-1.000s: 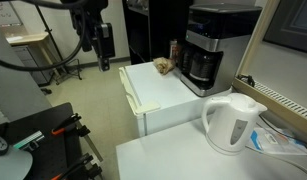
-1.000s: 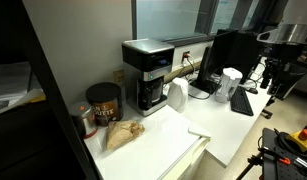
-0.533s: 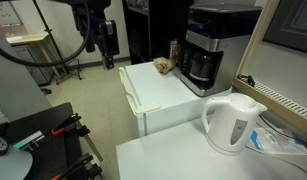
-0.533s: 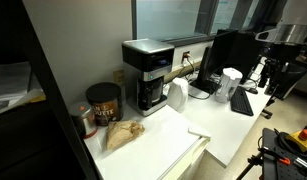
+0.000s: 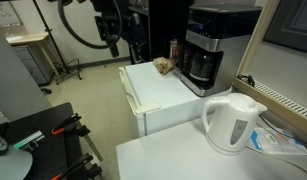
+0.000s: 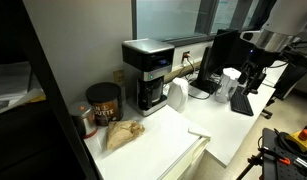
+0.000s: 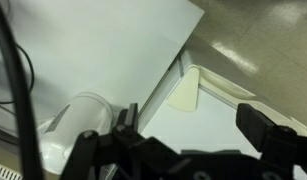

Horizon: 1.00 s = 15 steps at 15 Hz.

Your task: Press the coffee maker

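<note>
The coffee maker's front (image 5: pixel 205 58) has a silver-grey band (image 5: pixel 202 42) across it above the carafe, so I should expect buttons and a lit display there when I press.
The coffee maker (image 5: pixel 207 52) is a boxy black machine with a silver-grey upper band and a dark glass carafe. It stands at the back of a white cabinet top (image 5: pixel 163 90) and also shows in an exterior view (image 6: pixel 147 72). My gripper (image 5: pixel 115 42) hangs in the air well away from it, off the cabinet's far side, and appears in an exterior view (image 6: pixel 250 82) too. In the wrist view the gripper (image 7: pixel 193 125) is open and empty above a white surface. The coffee maker is out of the wrist view.
A white electric kettle (image 5: pixel 233 121) stands on the near counter, also in an exterior view (image 6: pixel 230 84) and the wrist view (image 7: pixel 78 115). A brown crumpled bag (image 6: pixel 121 133) and a dark coffee can (image 6: pixel 103 103) sit beside the coffee maker. A tripod (image 5: pixel 53 135) stands on the floor.
My arm has swung sideways toward the white cabinet and the coffee maker. The gripper has stayed open. Nothing on the surfaces has moved.
</note>
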Each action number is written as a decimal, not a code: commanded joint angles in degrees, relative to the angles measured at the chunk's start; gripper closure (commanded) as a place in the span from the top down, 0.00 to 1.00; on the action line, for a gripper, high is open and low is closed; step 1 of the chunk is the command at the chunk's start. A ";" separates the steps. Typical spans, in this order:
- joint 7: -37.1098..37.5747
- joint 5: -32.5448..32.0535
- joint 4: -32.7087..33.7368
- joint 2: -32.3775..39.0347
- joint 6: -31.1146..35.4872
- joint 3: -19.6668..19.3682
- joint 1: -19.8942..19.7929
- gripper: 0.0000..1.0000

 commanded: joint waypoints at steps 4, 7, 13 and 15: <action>11.60 -19.15 2.18 7.35 14.05 8.41 -3.46 0.44; 20.86 -31.31 4.22 10.22 16.97 11.90 -6.46 0.21; 41.43 -54.43 11.99 18.35 17.74 12.07 -6.28 0.00; 46.51 -59.51 14.94 21.49 17.68 11.18 -5.03 0.00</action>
